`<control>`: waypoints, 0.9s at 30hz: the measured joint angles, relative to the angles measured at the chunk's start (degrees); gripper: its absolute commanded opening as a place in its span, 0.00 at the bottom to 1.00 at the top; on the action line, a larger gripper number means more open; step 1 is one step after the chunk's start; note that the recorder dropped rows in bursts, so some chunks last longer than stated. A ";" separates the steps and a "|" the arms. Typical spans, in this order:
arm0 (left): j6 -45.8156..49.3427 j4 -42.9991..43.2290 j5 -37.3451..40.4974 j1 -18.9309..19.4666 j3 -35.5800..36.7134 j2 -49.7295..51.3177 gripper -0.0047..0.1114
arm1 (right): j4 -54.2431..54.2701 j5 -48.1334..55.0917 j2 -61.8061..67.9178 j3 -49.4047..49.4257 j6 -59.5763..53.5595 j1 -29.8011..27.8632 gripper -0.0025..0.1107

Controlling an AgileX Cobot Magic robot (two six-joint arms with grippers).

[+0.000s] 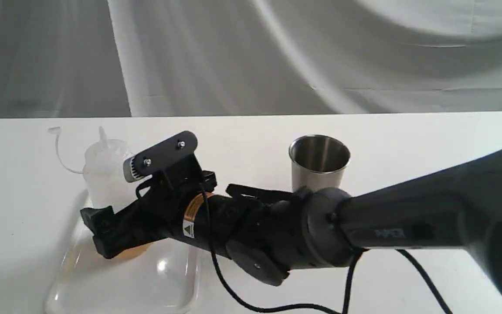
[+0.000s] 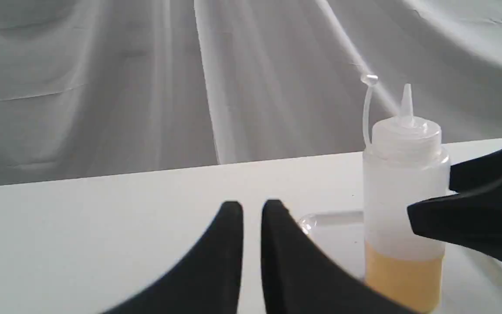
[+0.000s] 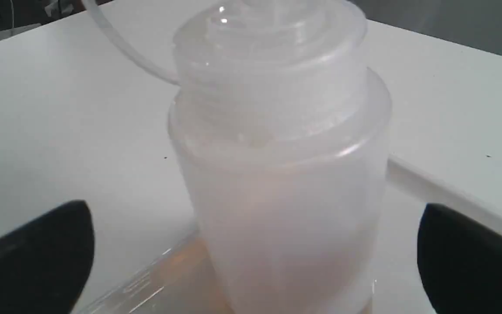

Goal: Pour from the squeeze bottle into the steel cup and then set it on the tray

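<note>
The squeeze bottle is standing upright on the tray, free of both open fingers, so I keep moving my right gripper back until it clears the bottle.
The squeeze bottle stands upright near the middle of the white tray, with amber liquid in its base and its cap strap hanging off to one side. My right gripper reaches across from the right and stands open, one finger on each side of the bottle with a gap on both sides. The left wrist view shows those fingers beside the bottle. The steel cup stands upright to the right, behind my right arm. My left gripper hovers over bare table left of the tray, fingers nearly together and empty.
The white table runs to a back edge in front of a draped grey cloth. My right arm and its black cable lie across the front of the table, between the tray and the cup.
</note>
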 measured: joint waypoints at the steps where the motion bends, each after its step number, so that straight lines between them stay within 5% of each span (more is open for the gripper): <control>1: 0.00 0.00 0.00 0.00 0.00 0.00 0.11 | 0.00 0.00 -0.54 0.71 -0.10 0.05 0.95; 27: 0.00 0.00 0.00 0.00 0.00 0.00 0.11 | 0.61 0.00 -27.90 24.37 -0.32 8.03 0.95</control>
